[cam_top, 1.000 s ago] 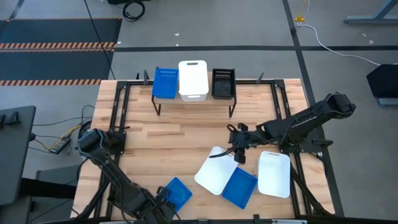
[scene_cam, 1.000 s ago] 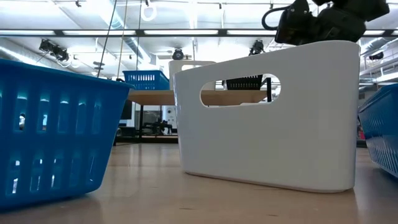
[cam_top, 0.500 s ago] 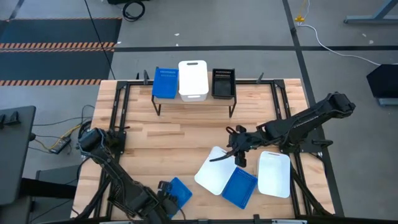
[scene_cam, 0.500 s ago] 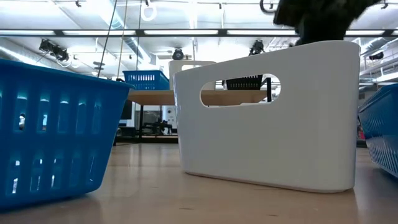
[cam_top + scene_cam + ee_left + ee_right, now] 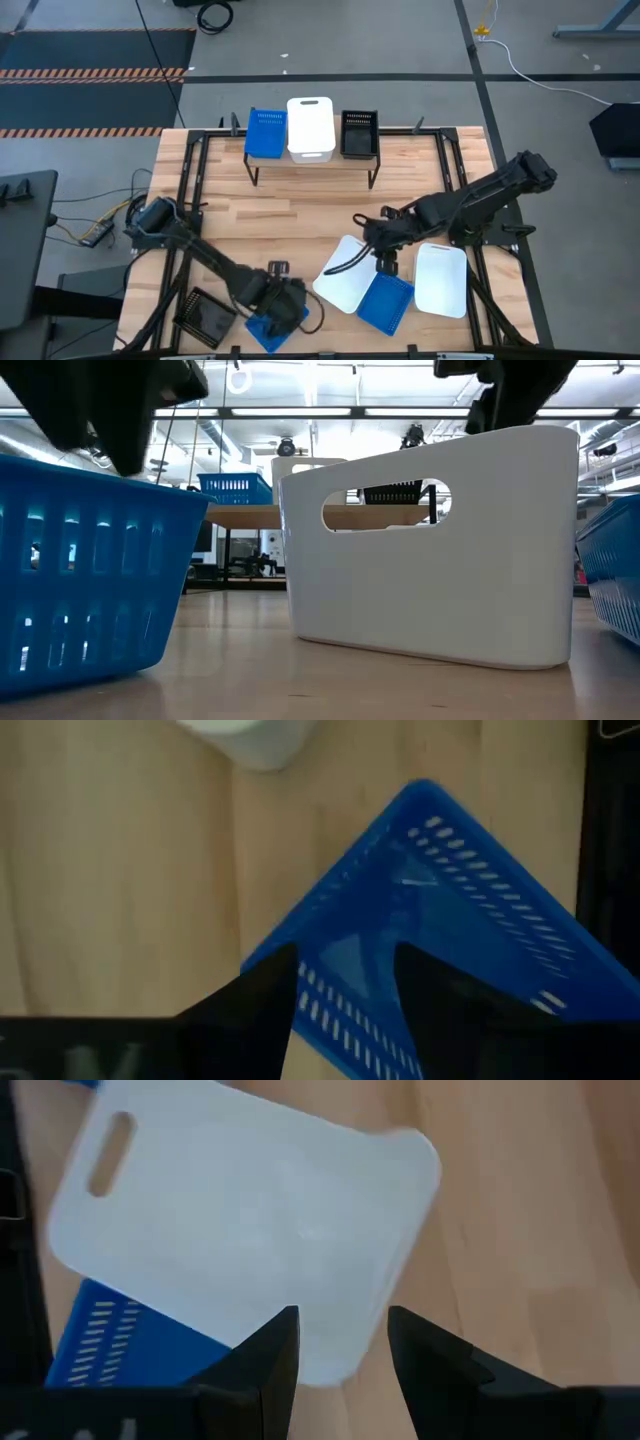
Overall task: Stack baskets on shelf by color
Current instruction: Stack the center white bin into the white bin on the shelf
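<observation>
The white basket lies crooked [image 5: 345, 275] against the blue basket, so I should use my right gripper to turn the white basket straight and clear before I take its near rim [image 5: 430, 462].
On the shelf [image 5: 312, 160] at the far edge stand a blue basket [image 5: 265, 132], a white basket [image 5: 310, 127] and a black basket [image 5: 359, 133]. My left gripper [image 5: 345, 1010] hangs open over a corner of a blue basket [image 5: 270, 328] at the near edge; whether it touches it does not show. Left of that stands a black basket [image 5: 205, 315]. My right gripper [image 5: 343, 1345] is open above the far right corner of a white basket [image 5: 345, 280], clear of it. Beside this lie another blue basket [image 5: 385, 300] and another white basket [image 5: 440, 280].
Black frame rails [image 5: 190, 200] run along the table's left and right sides. Bare wood lies between the shelf and the loose baskets. In the low view the blue basket [image 5: 90, 570] and the white basket [image 5: 430, 560] fill the foreground.
My left gripper has moved toward the table's far side and slightly right, over the blue basket, uncovering the black basket at the near left. My right gripper has risen a little above the white basket. No basket has visibly moved.
</observation>
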Available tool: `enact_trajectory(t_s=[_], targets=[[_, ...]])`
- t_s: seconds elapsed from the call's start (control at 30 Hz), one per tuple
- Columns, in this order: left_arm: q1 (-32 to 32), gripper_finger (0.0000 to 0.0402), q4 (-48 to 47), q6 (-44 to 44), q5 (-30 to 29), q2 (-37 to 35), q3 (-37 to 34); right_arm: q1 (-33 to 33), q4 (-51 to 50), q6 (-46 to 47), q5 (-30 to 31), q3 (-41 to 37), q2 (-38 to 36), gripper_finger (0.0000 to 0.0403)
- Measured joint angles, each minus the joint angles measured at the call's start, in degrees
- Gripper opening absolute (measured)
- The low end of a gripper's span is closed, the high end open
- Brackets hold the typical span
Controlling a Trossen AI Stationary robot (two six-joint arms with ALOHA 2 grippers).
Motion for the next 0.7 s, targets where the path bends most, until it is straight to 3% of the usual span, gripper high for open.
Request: enact_trajectory(t_s=[0.1,0.23,0.7], targets=[[-0.6,0.0182,0.1,-1.7,2.4,-0.3,0.0,2.0,-6.5,3.3,0.9,2.2,2.4,0.0162],[-2.8,0.0182,0.3,-1.6,0.9,-0.3,0.0,4.4,-9.7,6.6,1.5,2.5,4.6,0.0162],[-5.2,0.0177,1.1,-1.9,-4.7,-0.3,0.0,2.4,-5.6,9.6,3.3,2.5,10.0,0.0162]])
